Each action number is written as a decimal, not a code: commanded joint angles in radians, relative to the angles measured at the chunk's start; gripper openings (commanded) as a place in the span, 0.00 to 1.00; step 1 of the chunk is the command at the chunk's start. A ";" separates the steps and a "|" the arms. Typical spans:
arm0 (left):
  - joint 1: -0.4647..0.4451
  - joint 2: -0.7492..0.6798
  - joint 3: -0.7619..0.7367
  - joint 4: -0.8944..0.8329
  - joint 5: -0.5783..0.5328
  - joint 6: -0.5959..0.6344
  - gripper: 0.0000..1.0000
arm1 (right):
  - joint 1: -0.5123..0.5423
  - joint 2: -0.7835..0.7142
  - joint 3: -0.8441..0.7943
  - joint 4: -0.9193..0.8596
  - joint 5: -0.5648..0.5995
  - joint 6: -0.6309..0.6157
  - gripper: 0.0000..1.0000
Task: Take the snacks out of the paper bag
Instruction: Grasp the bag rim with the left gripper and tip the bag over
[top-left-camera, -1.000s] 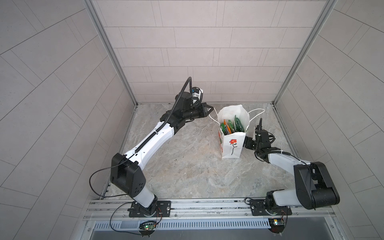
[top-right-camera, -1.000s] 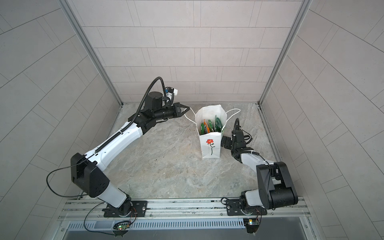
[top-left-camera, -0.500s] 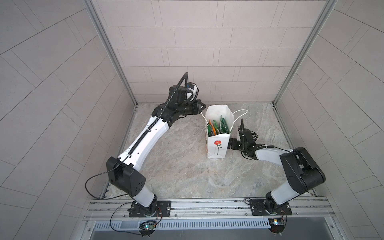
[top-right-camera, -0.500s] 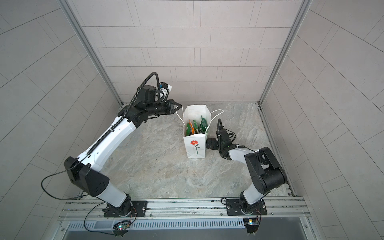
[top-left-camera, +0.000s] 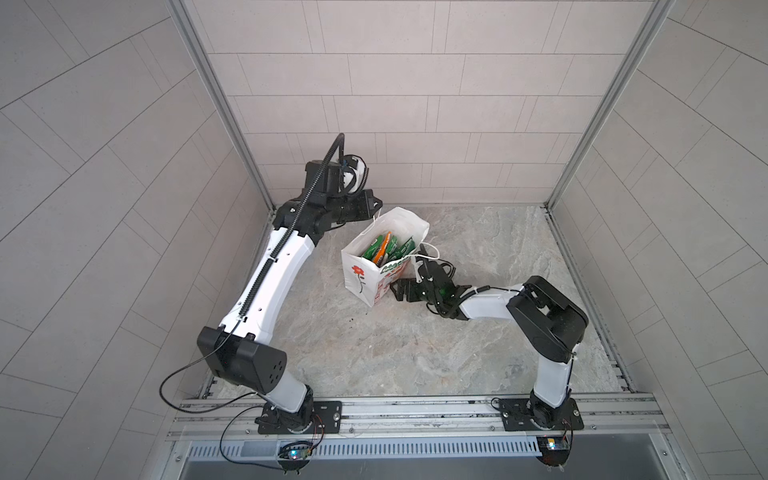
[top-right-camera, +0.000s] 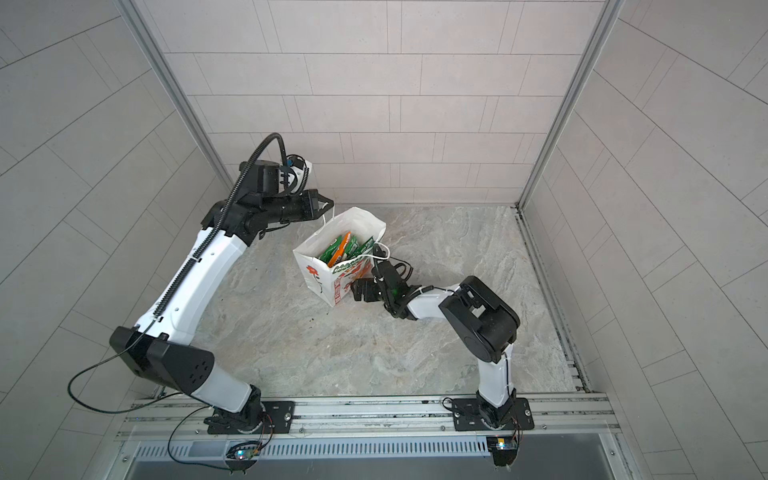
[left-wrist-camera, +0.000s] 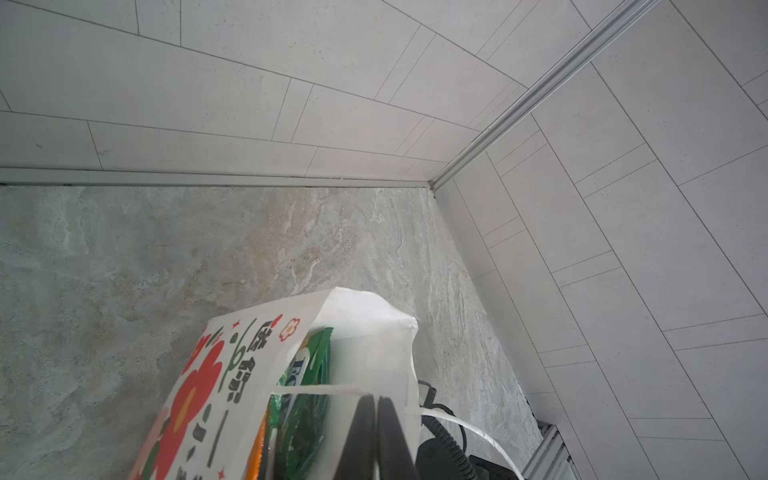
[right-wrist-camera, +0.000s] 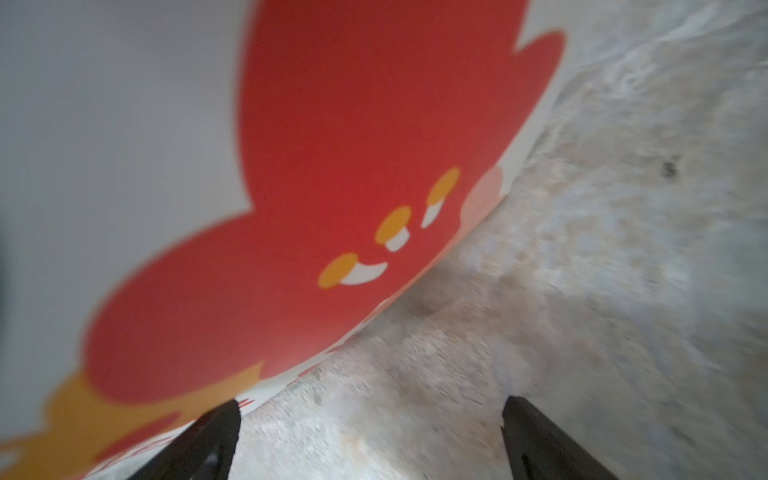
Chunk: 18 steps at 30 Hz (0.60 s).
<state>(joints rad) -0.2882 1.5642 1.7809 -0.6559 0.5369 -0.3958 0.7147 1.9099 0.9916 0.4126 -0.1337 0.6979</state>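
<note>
I should move my right gripper back from the paper bag's base (top-left-camera: 381, 293), because the bag's opening (top-left-camera: 392, 237) faces up. My left gripper should tip the bag's opening toward my right gripper at the same time.
The white paper bag (top-left-camera: 359, 274) (top-right-camera: 316, 274) with its red flower stands tilted left of the floor's middle in both top views. Green and orange snacks (top-left-camera: 384, 248) (top-right-camera: 340, 248) (left-wrist-camera: 309, 374) stick up in its open mouth. My left gripper (top-left-camera: 376, 203) (top-right-camera: 328, 203) (left-wrist-camera: 376, 409) is raised at the bag's far rim, shut on one white cord handle (left-wrist-camera: 316, 390). Low at the bag's right base, my right gripper (top-left-camera: 395, 289) (top-right-camera: 356, 291) (right-wrist-camera: 370, 407) is open. One of its fingers (right-wrist-camera: 224, 419) is against the bag's printed side (right-wrist-camera: 291, 166), and only floor lies between the two.
The bag's other cord handle (top-left-camera: 430, 251) loops over my right wrist. Tiled walls enclose the marble floor (top-left-camera: 415, 357) on the left, back and right, and the back left corner is close behind my left gripper. A metal rail (top-left-camera: 415, 409) carrying both arm bases runs along the front.
The bag has slid leftwards across the floor and now leans, with my left gripper moving left on its handle. My right gripper has followed at its base, still open.
</note>
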 joint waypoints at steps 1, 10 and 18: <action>-0.005 -0.053 0.055 0.028 0.057 0.022 0.00 | 0.023 0.042 0.076 0.082 0.014 0.042 0.99; -0.015 -0.139 -0.055 0.065 0.084 -0.034 0.00 | 0.034 0.088 0.106 0.086 0.042 0.028 0.99; -0.089 -0.232 -0.227 0.154 0.015 -0.081 0.00 | -0.014 -0.110 -0.152 0.023 0.106 -0.024 0.99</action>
<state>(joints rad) -0.3428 1.3800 1.5837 -0.6132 0.5488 -0.4541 0.7269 1.8870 0.9051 0.4538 -0.0696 0.6983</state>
